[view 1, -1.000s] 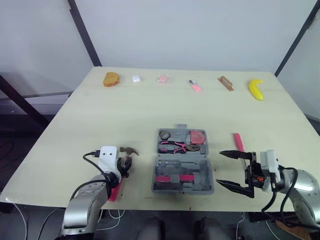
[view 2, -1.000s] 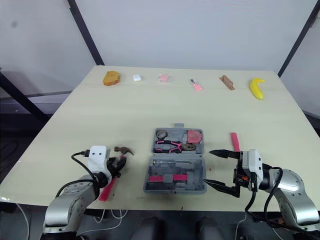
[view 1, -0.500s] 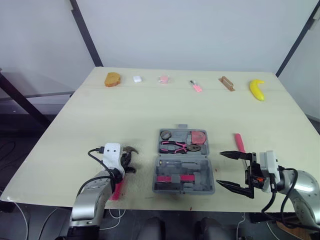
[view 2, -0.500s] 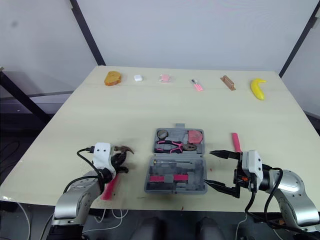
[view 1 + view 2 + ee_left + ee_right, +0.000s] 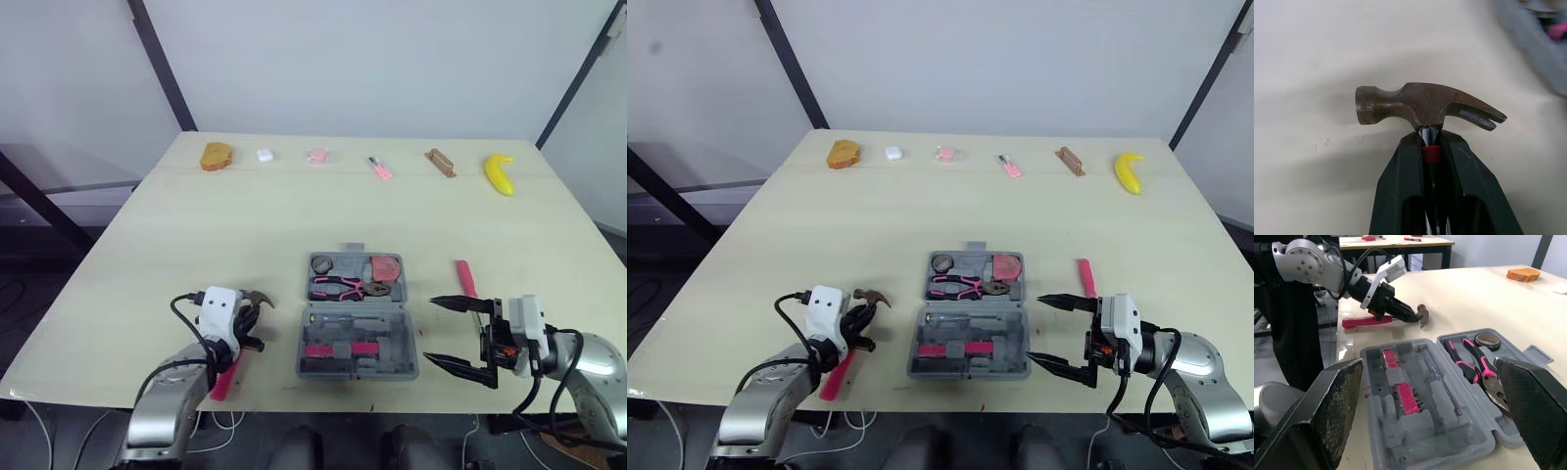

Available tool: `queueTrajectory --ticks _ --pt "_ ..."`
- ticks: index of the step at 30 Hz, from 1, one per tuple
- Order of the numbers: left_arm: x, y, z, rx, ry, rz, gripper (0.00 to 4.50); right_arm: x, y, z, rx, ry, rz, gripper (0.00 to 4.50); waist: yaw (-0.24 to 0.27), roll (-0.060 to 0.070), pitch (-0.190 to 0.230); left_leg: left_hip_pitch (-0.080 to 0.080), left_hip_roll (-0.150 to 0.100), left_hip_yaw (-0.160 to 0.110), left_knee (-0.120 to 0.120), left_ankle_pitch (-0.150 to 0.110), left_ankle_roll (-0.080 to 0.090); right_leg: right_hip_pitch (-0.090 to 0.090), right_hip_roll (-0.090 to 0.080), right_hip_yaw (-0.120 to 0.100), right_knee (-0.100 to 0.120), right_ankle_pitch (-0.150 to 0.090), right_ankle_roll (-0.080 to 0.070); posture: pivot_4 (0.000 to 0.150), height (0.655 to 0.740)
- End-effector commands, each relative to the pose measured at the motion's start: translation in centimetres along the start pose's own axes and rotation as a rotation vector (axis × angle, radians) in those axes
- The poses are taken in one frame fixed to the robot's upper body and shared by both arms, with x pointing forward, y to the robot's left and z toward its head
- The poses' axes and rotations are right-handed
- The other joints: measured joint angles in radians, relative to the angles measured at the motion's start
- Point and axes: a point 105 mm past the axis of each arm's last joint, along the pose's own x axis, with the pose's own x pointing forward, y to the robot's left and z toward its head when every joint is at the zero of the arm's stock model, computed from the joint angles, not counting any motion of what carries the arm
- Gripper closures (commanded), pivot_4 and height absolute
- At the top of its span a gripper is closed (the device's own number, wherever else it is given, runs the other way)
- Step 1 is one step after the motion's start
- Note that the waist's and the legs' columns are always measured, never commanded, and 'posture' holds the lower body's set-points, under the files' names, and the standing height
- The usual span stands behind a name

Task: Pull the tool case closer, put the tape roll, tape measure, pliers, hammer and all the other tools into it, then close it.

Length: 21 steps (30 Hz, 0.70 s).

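The tool case has an empty channel [image 5: 333, 367] along its front edge, so the pink-handled screwdriver [image 5: 467, 280] will lie flat in that channel when the robot lowers it.
The grey tool case [image 5: 358, 345] lies open near the table's front, at the centre. In its lid half sit a tape roll [image 5: 324, 263], pink-handled pliers [image 5: 345, 286] and a pink tape measure [image 5: 387, 267]. Left of the case, my left gripper [image 5: 252, 313] is shut on the neck of a hammer, just under its rusty head [image 5: 1425, 105]. The hammer's pink handle [image 5: 222, 378] runs back toward the table's edge. My right gripper [image 5: 429, 329] stands open just right of the case, holding nothing. A pink-handled screwdriver [image 5: 465, 277] lies on the table beyond it.
Along the far edge lie a piece of bread [image 5: 217, 156], a small white object [image 5: 265, 155], two small pink items [image 5: 316, 156], a brown block [image 5: 441, 163] and a banana [image 5: 500, 174]. The front table edge runs just behind both grippers.
My left gripper has shifted slightly toward the case with the hammer held in it. The right gripper and the case have not moved.
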Motion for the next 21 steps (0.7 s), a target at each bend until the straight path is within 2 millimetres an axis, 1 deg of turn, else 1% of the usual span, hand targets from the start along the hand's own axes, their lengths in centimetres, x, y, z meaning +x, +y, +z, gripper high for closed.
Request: queueTrajectory --ticks 1,3,5,9,12,18,19,21 --pt "-0.5 -1.0 3.8 0.096 -0.109 -0.134 4.50 -0.3 -0.5 0.7 -0.028 -0.031 -0.012 0.00 0.003 0.000 0.000 0.000 0.000 0.000 0.000 0.000 0.000 0.000 0.000 0.000 0.000 0.000 0.000 0.150 0.7400" --pt "-0.5 -1.7 4.9 0.152 -0.126 -0.220 4.50 -0.3 -0.6 0.7 -0.029 -0.031 -0.014 0.00 0.006 0.000 0.000 0.000 0.000 0.000 0.000 0.000 0.000 0.000 0.000 0.000 0.000 0.000 0.000 0.150 0.7400" --pt "-0.5 -2.8 6.0 0.220 -0.119 -0.336 4.50 -0.4 -0.7 0.6 -0.029 -0.027 -0.013 0.00 0.006 0.000 0.000 0.000 0.000 0.000 0.000 0.000 0.000 0.000 0.000 0.000 -0.001 0.000 0.000 0.150 0.7400" --pt "-0.1 -4.9 7.2 0.338 -0.098 -0.533 4.50 -0.4 -0.7 0.4 -0.029 -0.023 -0.013 0.00 0.006 0.000 0.000 0.000 -0.001 0.001 0.000 0.000 0.000 0.000 0.000 0.000 -0.001 0.000 0.000 0.150 0.7400" --pt "0.5 -8.3 7.9 0.449 -0.085 -0.729 4.50 -0.5 -0.7 0.3 -0.035 -0.021 -0.025 0.00 0.008 0.000 0.000 -0.001 -0.001 0.002 0.000 0.000 0.000 0.000 0.001 0.000 -0.001 0.000 0.000 0.150 0.7400" --pt "2.3 -12.2 8.6 0.572 -0.058 -0.902 4.50 -0.9 -0.5 0.0 -0.040 -0.016 -0.064 0.00 0.007 0.000 0.000 -0.001 -0.001 0.005 0.000 0.000 0.000 0.000 0.003 0.000 -0.001 0.000 0.000 0.150 0.7400" --pt "2.6 -12.6 8.8 0.591 -0.059 -0.914 4.50 -1.0 -0.4 -0.1 -0.040 -0.014 -0.068 0.00 0.007 0.000 0.000 -0.001 0.000 0.005 0.000 0.000 0.000 0.000 0.003 0.000 -0.001 0.000 0.000 0.150 0.7400" --pt "3.2 -15.0 10.0 0.613 -0.050 -1.018 4.50 -1.6 -0.4 0.0 -0.047 -0.009 -0.107 0.00 0.010 0.000 0.000 -0.001 0.000 0.005 0.000 0.000 0.000 0.000 0.003 0.001 -0.001 0.000 0.000 0.150 0.7400"
